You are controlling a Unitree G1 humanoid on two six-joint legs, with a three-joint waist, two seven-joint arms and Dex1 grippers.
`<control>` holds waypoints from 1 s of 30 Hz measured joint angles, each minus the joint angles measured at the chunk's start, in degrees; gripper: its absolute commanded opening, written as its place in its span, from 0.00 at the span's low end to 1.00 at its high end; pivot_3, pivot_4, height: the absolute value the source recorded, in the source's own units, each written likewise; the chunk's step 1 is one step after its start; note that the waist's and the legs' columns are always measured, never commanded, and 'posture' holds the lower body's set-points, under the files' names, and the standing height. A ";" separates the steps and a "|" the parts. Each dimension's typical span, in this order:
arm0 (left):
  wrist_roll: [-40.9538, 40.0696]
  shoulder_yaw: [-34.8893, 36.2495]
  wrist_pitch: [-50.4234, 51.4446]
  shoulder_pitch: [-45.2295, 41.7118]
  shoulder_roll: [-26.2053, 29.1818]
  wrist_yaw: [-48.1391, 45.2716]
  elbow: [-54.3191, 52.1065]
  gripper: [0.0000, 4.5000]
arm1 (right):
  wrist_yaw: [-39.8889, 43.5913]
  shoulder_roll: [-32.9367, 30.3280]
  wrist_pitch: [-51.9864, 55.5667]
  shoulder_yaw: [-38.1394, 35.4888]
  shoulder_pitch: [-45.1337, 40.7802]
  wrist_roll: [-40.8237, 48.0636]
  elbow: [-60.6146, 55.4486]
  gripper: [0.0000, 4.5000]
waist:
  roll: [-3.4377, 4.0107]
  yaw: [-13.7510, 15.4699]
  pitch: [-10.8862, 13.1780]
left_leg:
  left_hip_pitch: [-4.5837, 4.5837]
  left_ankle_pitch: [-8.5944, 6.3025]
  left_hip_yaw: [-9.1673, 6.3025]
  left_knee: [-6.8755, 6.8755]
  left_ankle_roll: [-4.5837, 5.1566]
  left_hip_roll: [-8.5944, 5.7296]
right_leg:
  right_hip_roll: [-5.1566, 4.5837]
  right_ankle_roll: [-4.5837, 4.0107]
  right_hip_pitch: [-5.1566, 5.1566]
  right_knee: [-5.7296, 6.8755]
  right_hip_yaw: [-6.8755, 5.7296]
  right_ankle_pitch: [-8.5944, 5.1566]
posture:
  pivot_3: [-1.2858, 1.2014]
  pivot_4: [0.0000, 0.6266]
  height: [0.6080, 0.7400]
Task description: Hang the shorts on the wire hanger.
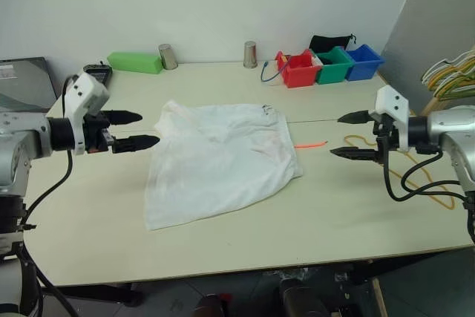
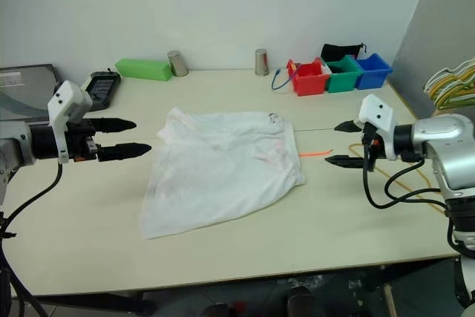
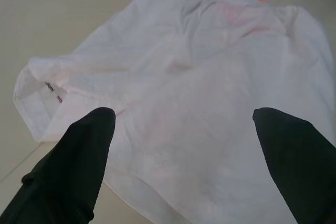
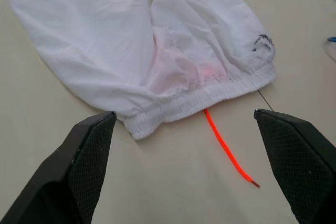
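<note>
My gripper will lift and spread the white shorts [image 1: 223,161]. They will loosen and show a gap between the shorts' legs, because the shorts' far corner [image 1: 174,116] is bunched.
The white shorts [image 1: 219,161] lie crumpled flat in the middle of the table, with the elastic waistband [image 4: 202,98] toward my right side and an orange drawstring [image 1: 310,143] trailing out of it. My left gripper [image 1: 145,128] hovers open just left of the shorts, pointing at them and holding nothing. On the other side my right gripper [image 1: 338,135] is open too, facing the waistband above the drawstring's end. The yellow wire hanger [image 1: 442,202] lies on the table at the right, partly hidden behind my right arm and its black cable.
Red [image 1: 299,70], green [image 1: 335,66] and blue [image 1: 365,61] bins stand at the back right. A green box [image 1: 135,62] and two metal cups [image 1: 168,56] [image 1: 250,54] sit along the back edge. More hangers [image 1: 453,72] are stacked at the far right, and a laptop [image 1: 26,79] is at the far left.
</note>
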 measured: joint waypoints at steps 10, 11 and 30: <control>-1.39 5.13 0.54 7.49 1.29 1.14 -5.93 1.00 | 0.26 1.08 -0.10 0.41 -0.15 -0.13 -0.73 0.99 | 0.01 2.65 -0.09 | 0.02 0.02 0.01 0.00 -0.05 0.05 | 0.03 -0.09 -0.01 0.01 -0.09 0.05 | 0.52 0.06 1.00; -1.70 5.20 0.54 8.07 1.29 1.03 -6.78 1.00 | 0.41 1.19 -0.25 0.61 -0.15 -0.17 -0.73 0.99 | 0.01 2.80 -0.09 | 0.02 0.03 0.02 0.01 -0.04 0.06 | 0.03 -0.09 0.00 0.02 -0.08 0.05 | 0.52 0.07 1.00; 3.03 -3.78 -10.88 26.32 -0.77 -1.79 -27.34 1.00 | 5.28 9.11 -27.31 14.75 1.43 -13.45 9.60 0.99 | -0.02 4.54 -0.36 | 0.27 0.26 0.18 0.01 0.01 0.08 | 0.41 -0.63 0.12 0.01 -0.09 0.38 | 0.53 0.04 1.00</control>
